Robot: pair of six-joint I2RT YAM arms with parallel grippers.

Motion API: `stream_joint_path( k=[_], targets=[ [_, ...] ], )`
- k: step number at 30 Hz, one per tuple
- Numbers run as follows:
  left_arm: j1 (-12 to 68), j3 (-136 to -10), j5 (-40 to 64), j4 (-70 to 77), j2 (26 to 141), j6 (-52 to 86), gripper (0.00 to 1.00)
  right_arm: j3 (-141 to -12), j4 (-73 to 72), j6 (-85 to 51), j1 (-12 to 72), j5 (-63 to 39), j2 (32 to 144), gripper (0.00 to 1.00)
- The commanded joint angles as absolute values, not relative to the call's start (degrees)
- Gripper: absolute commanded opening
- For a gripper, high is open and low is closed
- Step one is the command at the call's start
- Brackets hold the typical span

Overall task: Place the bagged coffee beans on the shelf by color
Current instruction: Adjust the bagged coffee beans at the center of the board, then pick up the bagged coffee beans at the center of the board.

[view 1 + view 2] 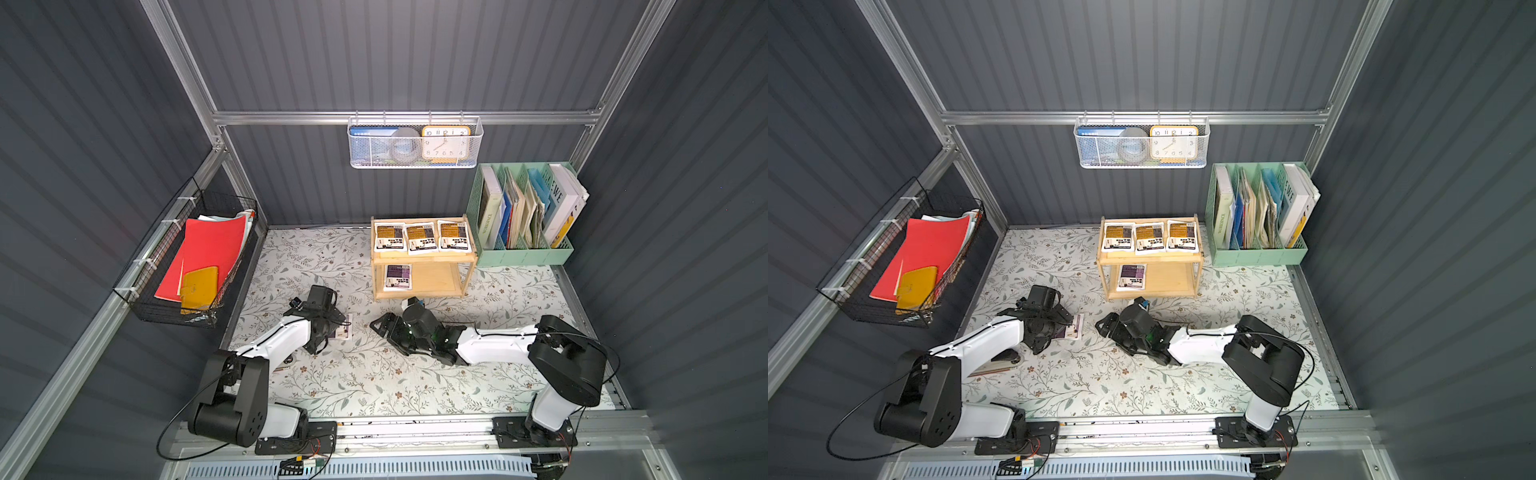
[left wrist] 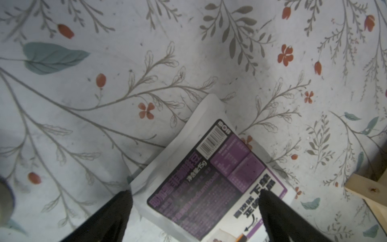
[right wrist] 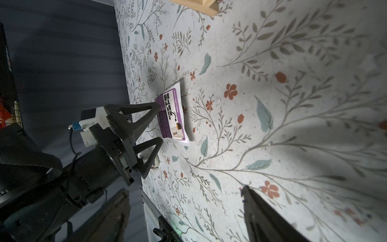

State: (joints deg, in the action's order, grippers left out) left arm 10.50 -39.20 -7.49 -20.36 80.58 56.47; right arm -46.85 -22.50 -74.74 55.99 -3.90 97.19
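My left gripper should bring the purple pouch's white end (image 1: 344, 328) over to my right gripper, because the lower level's free space (image 1: 436, 280) is on my right gripper's side.
A purple bagged coffee pouch (image 2: 211, 174) lies flat on the floral table, also visible in both top views (image 1: 345, 326) (image 1: 1075, 326). My left gripper (image 2: 194, 197) hangs over it, open, one finger beyond its edge and the other over its label; the right wrist view shows the same straddle (image 3: 157, 124). My right gripper (image 3: 184, 191) is open and empty, low over the table just right of that pouch (image 1: 380, 326). The wooden shelf (image 1: 424, 258) carries three yellow-orange pouches (image 1: 420, 237) side by side on its top tier and one purple pouch (image 1: 397, 277) on its lower tier.
A mint-green file organizer (image 1: 523, 249) with books stands right of the shelf. A black wire basket (image 1: 187, 266) with red folders hangs on the left wall. A white mesh basket (image 1: 415, 143) with a clock hangs on the back rail.
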Motion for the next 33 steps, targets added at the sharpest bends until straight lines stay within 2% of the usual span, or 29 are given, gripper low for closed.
stream_joint_path(
  k=[1, 11, 14, 20, 33],
  targets=[
    [10.4, -38.2, -3.9, -16.9, 82.4, 52.6, 1.00, -44.4, -23.4, -75.7, 56.0, -2.7, 95.2, 0.87],
    [14.2, -37.0, 0.8, -11.1, 84.9, 54.6, 1.00, -42.1, -23.1, -75.9, 55.5, -1.5, 93.6, 0.87],
    [14.4, -38.7, -1.9, -14.6, 82.4, 54.6, 1.00, -43.0, -23.0, -75.6, 55.4, -1.7, 94.5, 0.87],
    [14.3, -46.1, -13.7, -25.4, 81.8, 56.6, 1.00, -46.1, -24.3, -76.0, 55.5, -4.0, 98.2, 0.87],
    [14.3, -44.5, -13.8, -25.0, 88.6, 58.0, 1.00, -50.6, -30.1, -80.7, 56.0, -2.8, 105.0, 0.85]
  ],
)
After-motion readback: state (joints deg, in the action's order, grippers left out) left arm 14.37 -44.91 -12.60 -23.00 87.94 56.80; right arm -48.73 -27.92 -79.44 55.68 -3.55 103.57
